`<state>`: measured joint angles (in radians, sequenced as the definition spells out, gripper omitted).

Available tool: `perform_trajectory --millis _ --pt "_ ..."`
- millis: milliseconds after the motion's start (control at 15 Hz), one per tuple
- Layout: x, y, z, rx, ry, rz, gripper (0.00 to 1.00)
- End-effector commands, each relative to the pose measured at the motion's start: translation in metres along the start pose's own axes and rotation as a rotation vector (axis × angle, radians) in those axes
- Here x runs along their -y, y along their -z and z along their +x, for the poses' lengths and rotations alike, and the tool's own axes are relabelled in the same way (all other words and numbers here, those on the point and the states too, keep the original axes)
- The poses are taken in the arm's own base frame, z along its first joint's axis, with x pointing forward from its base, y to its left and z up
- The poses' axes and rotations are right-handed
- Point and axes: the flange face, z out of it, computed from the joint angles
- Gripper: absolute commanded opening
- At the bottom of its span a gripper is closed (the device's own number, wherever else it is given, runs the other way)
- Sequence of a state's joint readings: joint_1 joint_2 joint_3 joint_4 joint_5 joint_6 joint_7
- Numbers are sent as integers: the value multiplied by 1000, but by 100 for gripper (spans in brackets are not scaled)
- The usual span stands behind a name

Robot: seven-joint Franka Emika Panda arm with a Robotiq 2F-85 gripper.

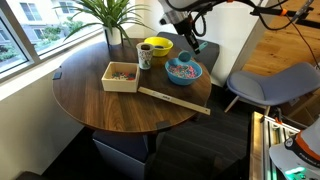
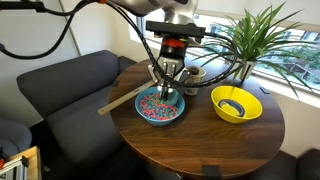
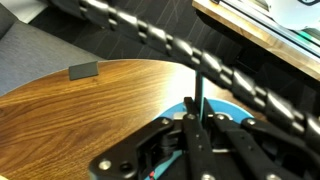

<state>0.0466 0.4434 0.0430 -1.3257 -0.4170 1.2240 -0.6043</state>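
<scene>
The teal utensil (image 1: 187,57) stands upright over the blue bowl, so my gripper should tilt it and sweep its lower end through the multicoloured pieces (image 2: 154,108) to scoop them.
My gripper (image 1: 186,52) (image 2: 168,86) hangs tilted over a blue bowl (image 1: 184,72) (image 2: 160,108) filled with small multicoloured pieces, near the round wooden table's (image 1: 90,100) edge. In the wrist view the jaws of the gripper (image 3: 200,112) are shut on a thin teal utensil handle (image 3: 197,90) that stands upright above the bowl's rim (image 3: 233,106). The utensil's lower end is a scoop cup just over the blue bowl. A yellow bowl (image 1: 157,47) (image 2: 236,103) sits beside the blue one.
A wooden box (image 1: 121,76), a mug (image 1: 145,57) (image 2: 192,73) and a long wooden stick (image 1: 175,100) (image 2: 125,98) lie on the table. A potted plant (image 1: 105,15) (image 2: 255,35) stands by the window. A small dark block (image 3: 84,70) rests near the table edge. A grey chair (image 1: 275,85) and a sofa (image 2: 60,85) flank the table.
</scene>
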Motion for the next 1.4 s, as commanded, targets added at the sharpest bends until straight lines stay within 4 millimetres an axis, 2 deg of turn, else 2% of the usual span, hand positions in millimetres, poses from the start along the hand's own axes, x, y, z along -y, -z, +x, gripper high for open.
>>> perform_trajectory --millis 0,267,400,600,1000,1333 --pt "3 -7 34 63 -20 -88 2" --pt "8 -14 63 77 -66 -186 2" --pt "16 -15 70 94 -71 -214 2" --pt "33 -15 70 165 -14 -197 2" --pt "55 -32 70 339 172 -31 3" --pt "59 -32 83 292 247 44 3"
